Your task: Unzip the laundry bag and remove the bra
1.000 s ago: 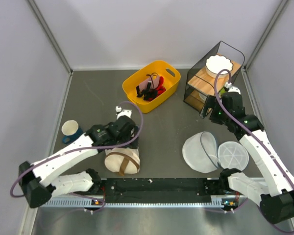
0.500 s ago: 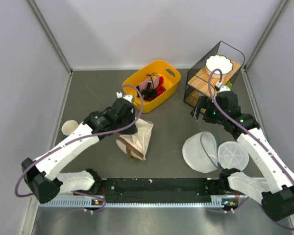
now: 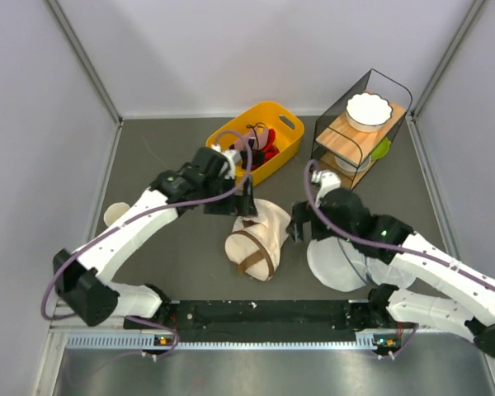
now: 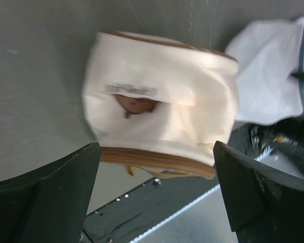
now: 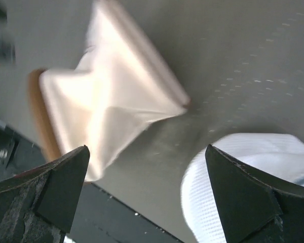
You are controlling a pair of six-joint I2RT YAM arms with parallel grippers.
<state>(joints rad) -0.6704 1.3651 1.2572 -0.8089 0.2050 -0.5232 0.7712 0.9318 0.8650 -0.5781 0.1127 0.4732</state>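
Note:
My gripper will tip the laundry bag (image 3: 260, 239) upright with its round end on top when it lifts the bag's brown band, because soft folds (image 3: 272, 226) run behind the brown band.
The laundry bag (image 3: 260, 238) lies on its side in the middle of the table, cream canvas with a brown band and strap. It also shows in the left wrist view (image 4: 162, 116) with its brown logo (image 4: 134, 104), and in the right wrist view (image 5: 101, 111). The zipper looks closed and no bra is in view. My left gripper (image 3: 246, 204) is open just above the bag's far edge, with nothing between its fingers (image 4: 156, 148). My right gripper (image 3: 299, 224) is open just right of the bag, its fingers wide apart (image 5: 147, 148) and empty.
Two white mesh round pouches (image 3: 334, 262) (image 3: 393, 262) lie right of the bag, partly under my right arm. A yellow basket (image 3: 290, 134) of small items stands at the back. A wire rack (image 3: 328, 124) with a white bowl (image 3: 369, 109) is back right. A cup (image 3: 115, 216) stands left.
My left gripper carried the bag from the near left to the middle and let it go. My right arm swung from the rack down to the bag's right side.

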